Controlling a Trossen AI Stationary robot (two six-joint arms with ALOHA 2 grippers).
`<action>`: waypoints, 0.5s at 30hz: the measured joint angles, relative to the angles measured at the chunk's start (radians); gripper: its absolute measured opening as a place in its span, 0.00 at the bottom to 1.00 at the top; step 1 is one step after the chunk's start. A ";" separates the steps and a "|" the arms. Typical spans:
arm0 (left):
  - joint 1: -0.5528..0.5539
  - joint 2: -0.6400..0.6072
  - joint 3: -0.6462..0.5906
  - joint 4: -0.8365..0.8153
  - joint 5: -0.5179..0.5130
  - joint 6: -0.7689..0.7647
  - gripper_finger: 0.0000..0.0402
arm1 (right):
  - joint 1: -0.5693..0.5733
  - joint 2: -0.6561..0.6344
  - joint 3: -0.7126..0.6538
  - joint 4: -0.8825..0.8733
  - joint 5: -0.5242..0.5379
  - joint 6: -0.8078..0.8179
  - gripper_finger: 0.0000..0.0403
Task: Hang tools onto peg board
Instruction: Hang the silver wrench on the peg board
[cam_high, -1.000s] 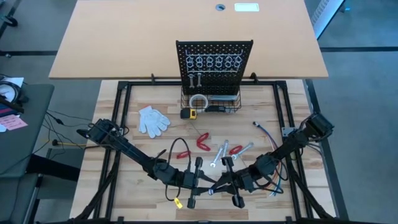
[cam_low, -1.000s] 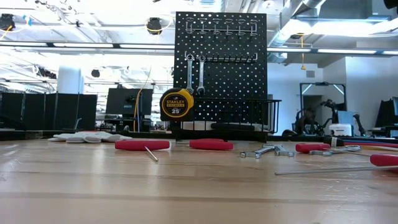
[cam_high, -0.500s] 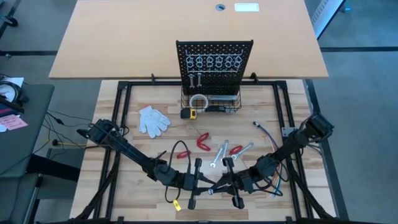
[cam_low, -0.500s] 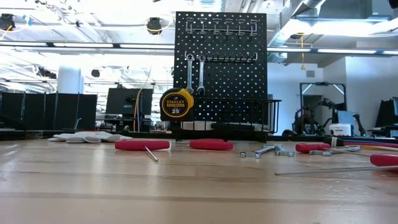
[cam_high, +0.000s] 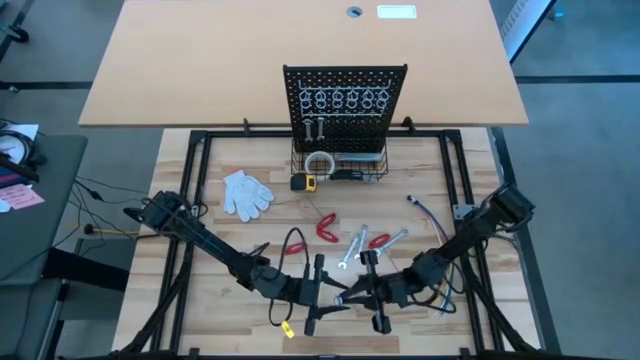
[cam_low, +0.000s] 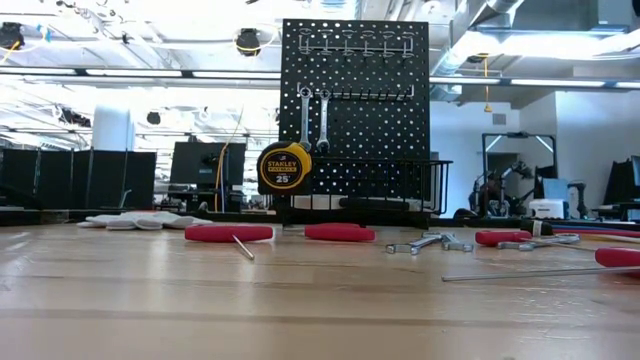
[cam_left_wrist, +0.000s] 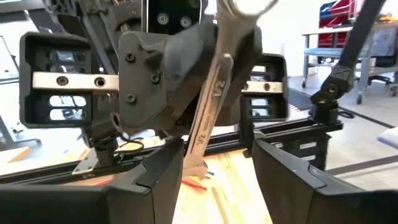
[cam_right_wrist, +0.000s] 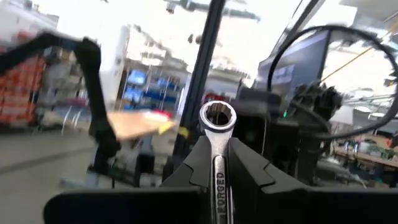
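Observation:
Next, my left gripper grabs the wrench's handle (cam_left_wrist: 203, 127) crosswise before it carries the wrench to the peg board, because the wrench's ring end (cam_right_wrist: 217, 117) points along my right gripper's fingers.
My right gripper (cam_high: 352, 293) is shut on a slim silver wrench (cam_left_wrist: 211, 93) above the table's near middle. My left gripper (cam_high: 330, 293) faces it, open. In the left wrist view its fingers (cam_left_wrist: 161, 174) stand apart on either side of the wrench's lower end, and I see no touch. The black peg board (cam_high: 345, 95) stands upright at the far middle. Two wrenches (cam_low: 313, 115) hang from its hooks. More wrenches (cam_high: 352, 250) and red-handled hex keys (cam_high: 327, 228) lie flat on the table. My right gripper pinches the wrench's shaft (cam_right_wrist: 219, 177) between its two fingers, which lie along the wrench. The ring end (cam_right_wrist: 217, 117) sticks out past the fingertips. The fingers come roughly level from the table's right side. The wrench is clear of the table, tilted in the left wrist view.
A black wire basket (cam_high: 340, 165) sits at the board's base, with a yellow tape measure (cam_low: 285, 167) beside it. A white glove (cam_high: 245, 193) lies at the left and coloured wires (cam_high: 425, 210) at the right. A tan tabletop (cam_high: 200, 60) lies beyond the board.

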 joint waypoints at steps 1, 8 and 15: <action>0.002 0.000 0.000 -0.003 -0.002 0.000 0.46 | 0.000 0.019 0.000 0.049 0.000 0.002 0.09; 0.002 0.002 -0.001 -0.004 -0.059 0.000 0.45 | -0.019 0.108 0.055 0.119 -0.013 0.043 0.09; -0.007 0.002 -0.001 0.002 -0.097 0.005 0.42 | 0.001 0.141 0.092 0.128 -0.032 -0.030 0.09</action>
